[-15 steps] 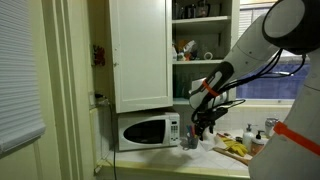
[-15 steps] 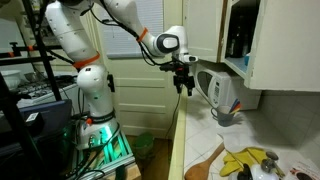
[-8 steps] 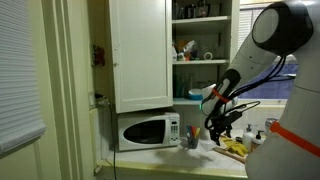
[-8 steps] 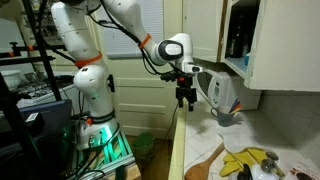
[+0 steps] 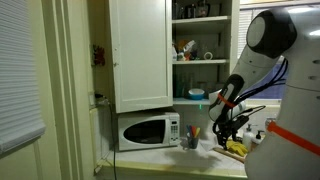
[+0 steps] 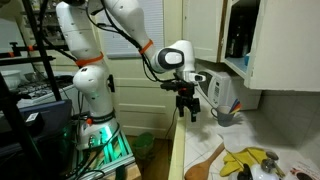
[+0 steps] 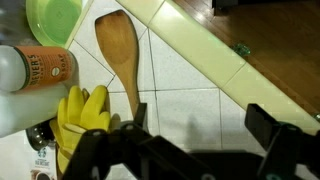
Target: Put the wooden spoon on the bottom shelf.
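Observation:
The wooden spoon's handle (image 7: 135, 98) runs crosswise to my gripper's opening, clear of the yellow gloves, so I should keep lowering to the handle until my gripper's fingers straddle it.
The wooden spoon (image 7: 120, 55) lies flat on the white tiled counter, bowl end away from me; it also shows in an exterior view (image 6: 205, 163) near the counter's front edge. My gripper (image 7: 200, 125) is open and empty, hovering above the counter with its left finger just beside the spoon's handle. In both exterior views the gripper (image 5: 222, 128) (image 6: 190, 108) hangs above the counter, pointing down. The open cupboard's bottom shelf (image 5: 203, 99) is above the microwave, to the side.
A green bowl (image 7: 52, 18), an orange-labelled bottle (image 7: 35, 75) and yellow gloves (image 7: 78, 120) crowd the spoon's left. A microwave (image 5: 148, 131) stands under the closed cupboard door (image 5: 140, 55). A utensil holder (image 6: 225, 95) stands against the wall.
The arm has swung along the counter and lowered; the gripper now hangs closer to the counter, over the spoon. The spoon has not moved.

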Action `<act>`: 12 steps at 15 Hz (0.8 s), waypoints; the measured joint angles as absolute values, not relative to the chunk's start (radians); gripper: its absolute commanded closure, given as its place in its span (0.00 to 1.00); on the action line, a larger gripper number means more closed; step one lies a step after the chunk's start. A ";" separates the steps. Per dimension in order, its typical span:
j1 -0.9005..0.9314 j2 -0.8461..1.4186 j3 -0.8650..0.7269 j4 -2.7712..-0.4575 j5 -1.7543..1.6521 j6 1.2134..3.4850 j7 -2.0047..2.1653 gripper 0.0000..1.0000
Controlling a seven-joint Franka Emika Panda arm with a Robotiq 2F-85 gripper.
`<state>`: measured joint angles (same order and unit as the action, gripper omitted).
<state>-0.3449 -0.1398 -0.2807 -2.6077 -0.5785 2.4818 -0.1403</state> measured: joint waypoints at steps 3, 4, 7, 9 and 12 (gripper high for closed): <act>-0.366 -0.047 -0.352 -2.613 -0.569 2.637 -0.282 0.00; -0.373 -0.010 -0.373 -2.612 -0.551 2.694 -0.343 0.00; -0.394 0.099 -0.389 -2.589 -0.382 2.787 -0.532 0.00; -0.396 0.155 -0.386 -2.551 -0.344 2.787 -0.544 0.00; -0.398 0.176 -0.378 -2.534 -0.331 2.787 -0.547 0.00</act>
<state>-0.3984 0.1764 -0.3777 -2.5339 -0.3308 2.7870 -0.5465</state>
